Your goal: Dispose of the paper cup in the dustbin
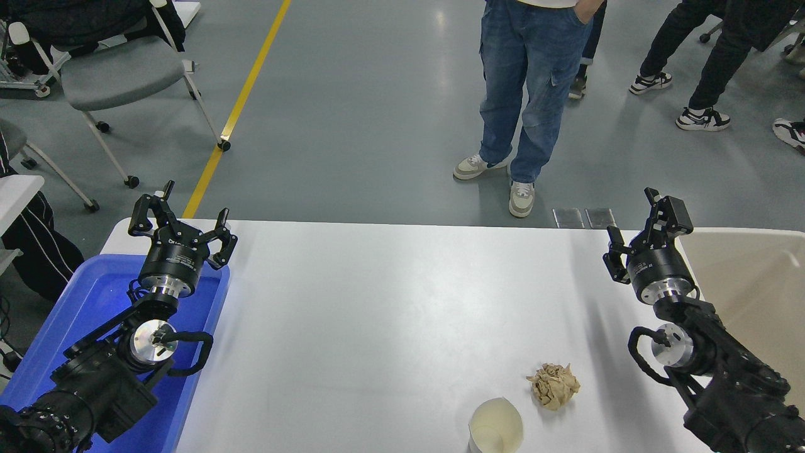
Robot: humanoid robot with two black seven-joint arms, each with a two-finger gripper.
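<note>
The paper cup (495, 427) should turn out empty and stay spill-free when I lift it tilted, because the plain cream inside (499, 419) shows in the cup's opening.
The paper cup (495, 428), white with a cream inside, stands upright near the table's front edge, right of the middle. The beige dustbin (748, 277) stands at the table's right end. My right gripper (635, 217) is open and empty, held above the table's far right part beside the dustbin's left rim, well beyond the cup. My left gripper (179, 217) is open and empty, parked over the far end of a blue tray at the left.
A crumpled tan paper ball (553, 385) lies just right of and beyond the cup. The blue plastic tray (75, 314) sits at the table's left end under my left arm. A person in jeans (528, 94) stands beyond the table's far edge; chairs stand at the far left.
</note>
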